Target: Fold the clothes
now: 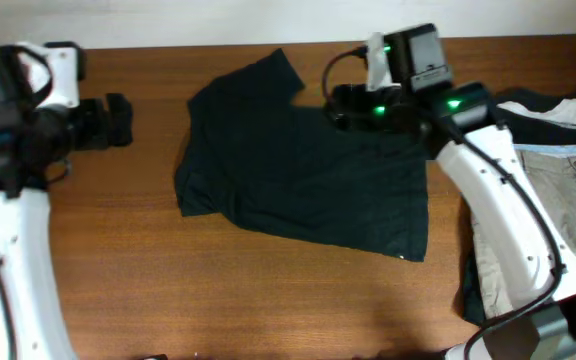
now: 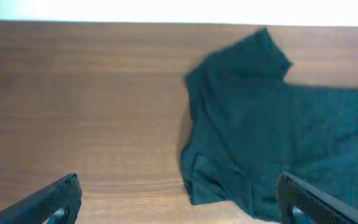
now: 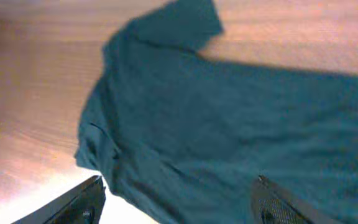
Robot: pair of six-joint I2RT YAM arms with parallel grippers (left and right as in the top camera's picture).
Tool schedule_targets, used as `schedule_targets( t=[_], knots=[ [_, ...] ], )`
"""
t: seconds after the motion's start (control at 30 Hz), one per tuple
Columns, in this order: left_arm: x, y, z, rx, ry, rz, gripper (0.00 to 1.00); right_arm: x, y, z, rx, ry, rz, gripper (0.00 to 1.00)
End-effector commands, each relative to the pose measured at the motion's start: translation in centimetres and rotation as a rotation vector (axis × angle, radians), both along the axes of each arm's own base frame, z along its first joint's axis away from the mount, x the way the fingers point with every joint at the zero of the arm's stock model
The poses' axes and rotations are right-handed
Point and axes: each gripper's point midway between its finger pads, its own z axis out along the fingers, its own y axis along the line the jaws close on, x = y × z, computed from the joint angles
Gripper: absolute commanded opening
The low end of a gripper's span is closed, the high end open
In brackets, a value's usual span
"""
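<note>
The T-shirt's side (image 1: 202, 188) nearest my left gripper is bunched up and slanted, so my left gripper should take hold of that side's edge (image 1: 194, 125) and pull the T-shirt straight before folding it.
The dark navy T-shirt (image 1: 298, 170) lies spread on the wooden table, one sleeve pointing to the far edge and its left side bunched. It also shows in the left wrist view (image 2: 272, 124) and the right wrist view (image 3: 229, 112). My left gripper (image 1: 120, 120) is open and empty, held above bare wood left of the shirt; its fingers (image 2: 182, 208) frame the shirt's near left corner. My right gripper (image 1: 340, 105) is open and empty, held above the shirt's far right part; its fingers (image 3: 179, 208) are spread over the cloth.
Beige khaki trousers (image 1: 558, 200) lie at the table's right side, with black-and-white garments (image 1: 558, 105) bunched behind them. The table's far edge (image 1: 168, 48) meets a pale wall. Bare wood (image 1: 248, 290) shows in front of the shirt.
</note>
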Motion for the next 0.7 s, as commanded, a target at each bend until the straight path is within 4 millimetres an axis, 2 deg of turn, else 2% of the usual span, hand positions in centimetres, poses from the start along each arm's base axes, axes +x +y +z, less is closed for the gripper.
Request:
schedule_targets(
  t=[0.0, 0.03, 0.07, 0.1, 0.13, 0.17, 0.23, 0.27, 0.3, 0.33, 0.37, 0.4, 0.43, 0.47, 0.53, 0.6, 0.63, 0.67],
  knots=[
    [4.3, -3.3, -10.0, -0.045, 0.264, -0.126, 0.98, -0.8, -2.1, 0.4, 0.001, 0.031, -0.036, 0.78],
    [5.3, -4.7, -13.2, -0.091, 0.340, -0.168, 0.98, -1.1, -2.5, 0.1, -0.005, 0.052, -0.044, 0.78],
    [5.9, -6.1, -15.6, -0.131, 0.385, -0.212, 0.98, -1.3, -2.7, -0.1, -0.009, 0.067, -0.048, 0.78],
    [6.8, -7.5, -19.9, -0.146, 0.469, -0.251, 0.93, -1.6, -2.8, -0.3, -0.013, 0.081, -0.048, 0.78],
    [6.7, -8.2, -23.5, -0.151, 0.554, -0.260, 0.84, -1.8, -3.0, -0.6, -0.023, 0.095, -0.053, 0.77],
    [6.4, -8.1, -26.8, -0.127, 0.633, -0.252, 0.73, -2.3, -3.7, -1.1, -0.058, 0.118, -0.073, 0.77],
    [6.8, -7.7, -30.0, -0.110, 0.673, -0.244, 0.64, -2.9, -4.7, -1.9, -0.111, 0.155, -0.099, 0.74],
    [7.4, -7.1, -31.8, -0.076, 0.678, -0.230, 0.49, -3.0, -4.9, -2.2, -0.127, 0.169, -0.105, 0.73],
    [7.0, -6.7, -33.1, -0.058, 0.710, -0.220, 0.31, -3.2, -5.0, -2.6, -0.131, 0.183, -0.105, 0.73],
    [6.4, -6.0, -33.8, -0.028, 0.749, -0.205, 0.21, -3.4, -5.0, -2.8, -0.136, 0.197, -0.106, 0.72],
    [5.4, -4.3, -34.5, 0.051, 0.805, -0.141, 0.13, -3.3, -5.5, -3.0, -0.159, 0.198, -0.118, 0.71],
    [4.1, -1.3, -34.5, 0.159, 0.870, -0.016, 0.01, -3.2, -6.3, -3.2, -0.200, 0.196, -0.142, 0.69],
    [2.7, 2.1, -34.1, 0.238, 0.921, 0.137, 0.00, -3.2, -6.8, -3.5, -0.230, 0.199, -0.159, 0.68],
    [0.7, 5.8, -33.6, 0.239, 0.980, 0.301, 0.00, -3.4, -7.0, -4.4, -0.242, 0.233, -0.165, 0.68],
    [-2.2, 9.4, -33.2, 0.165, 1.061, 0.417, 0.00, -3.9, -7.1, -6.4, -0.262, 0.296, -0.159, 0.69],
    [-3.4, 10.7, -33.0, -0.027, 1.079, 0.473, 0.01, -5.0, -7.1, -11.3, -0.279, 0.438, -0.176, 0.67],
    [-3.1, 10.8, -32.4, -0.108, 1.049, 0.441, 0.02, -5.7, -6.6, -14.1, -0.266, 0.509, -0.156, 0.63],
    [-1.6, 9.9, -30.9, -0.200, 0.970, 0.359, 0.13, -7.1, -5.9, -16.8, -0.241, 0.602, -0.128, 0.62]
  ],
)
